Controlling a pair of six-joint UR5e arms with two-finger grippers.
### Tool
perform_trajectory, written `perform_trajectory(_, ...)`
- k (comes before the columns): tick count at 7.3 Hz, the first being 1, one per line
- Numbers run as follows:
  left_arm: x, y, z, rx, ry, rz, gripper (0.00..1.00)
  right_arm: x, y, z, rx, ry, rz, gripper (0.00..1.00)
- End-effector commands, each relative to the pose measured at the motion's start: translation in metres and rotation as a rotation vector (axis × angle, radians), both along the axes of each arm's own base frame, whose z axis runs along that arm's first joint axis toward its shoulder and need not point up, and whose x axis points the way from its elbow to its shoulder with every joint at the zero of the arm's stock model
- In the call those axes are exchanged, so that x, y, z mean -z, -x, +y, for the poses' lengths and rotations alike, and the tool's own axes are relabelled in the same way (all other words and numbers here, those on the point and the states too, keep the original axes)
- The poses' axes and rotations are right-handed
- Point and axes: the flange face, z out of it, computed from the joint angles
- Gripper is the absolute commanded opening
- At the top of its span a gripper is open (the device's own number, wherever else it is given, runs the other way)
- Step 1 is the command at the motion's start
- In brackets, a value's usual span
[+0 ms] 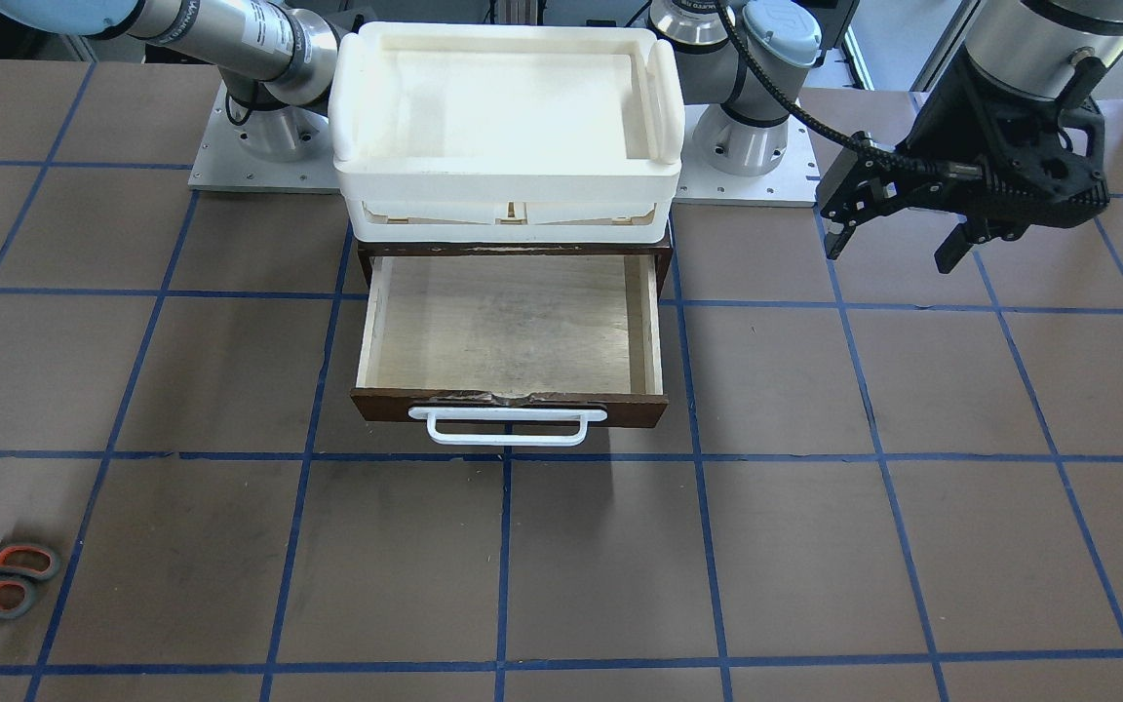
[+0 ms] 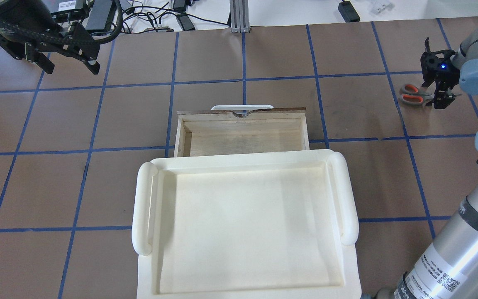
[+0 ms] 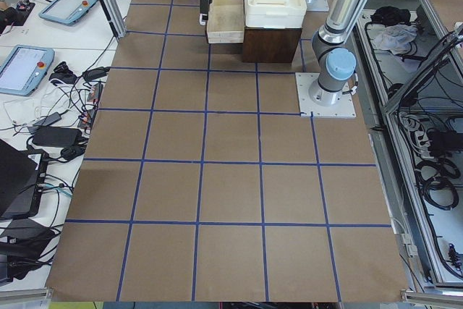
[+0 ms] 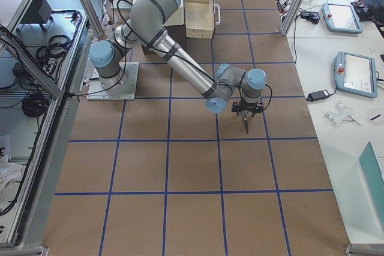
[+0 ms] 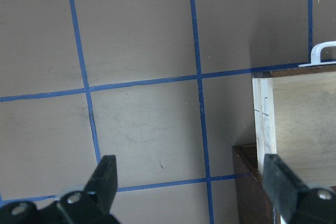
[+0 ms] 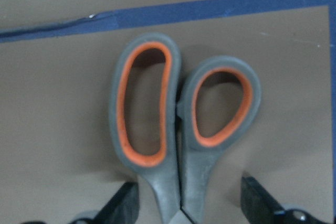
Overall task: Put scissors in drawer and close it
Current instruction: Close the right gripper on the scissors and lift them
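My right gripper's fingers have both shanks [image 6: 179,187] side by side between them, so I expect the scissors to stay closed and level when I pick them up.
The scissors [image 6: 178,129], grey handles lined orange, lie flat on the table at the far right of the overhead view [image 2: 414,94] and at the lower left edge of the front view [image 1: 14,579]. My right gripper [image 6: 191,211] is low over them, open, with one finger on each side of the shank just below the loops, not touching it. The blades are sticking out past the gripper. The dark brown drawer [image 1: 376,405] is pulled open and its pale plywood inside is bare; its white bar handle [image 1: 508,425] faces away from me. My left gripper [image 1: 898,244] hangs open and empty beside the drawer [image 5: 294,114].
A white plastic tray [image 2: 143,207] sits on top of the brown cabinet that holds the drawer. The brown table has a blue tape grid. My right arm reaches far out across the table [image 4: 180,58]. Cables and tablets lie beyond the table's edges.
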Motion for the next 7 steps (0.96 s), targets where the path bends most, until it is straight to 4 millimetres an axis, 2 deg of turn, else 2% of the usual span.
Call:
perform_trajectory(1,0.000,0.000,0.000,0.000,-0.002,-0.001,1.00,-0.005,0.002,-0.002,-0.070,-0.005,0.025,0.00)
perform_trajectory(5,0.000,0.000,0.000,0.000,-0.002,-0.001,1.00,-0.014,-0.003,-0.003,-0.108,0.022,-0.011,0.00)
perform_trajectory(6,0.000,0.000,0.000,0.000,0.000,0.001,1.00,-0.020,-0.007,-0.003,-0.112,0.028,-0.032,0.00)
perform_trajectory(7,0.000,0.000,0.000,0.000,0.000,0.001,1.00,-0.035,-0.012,-0.001,-0.113,0.025,-0.028,0.00)
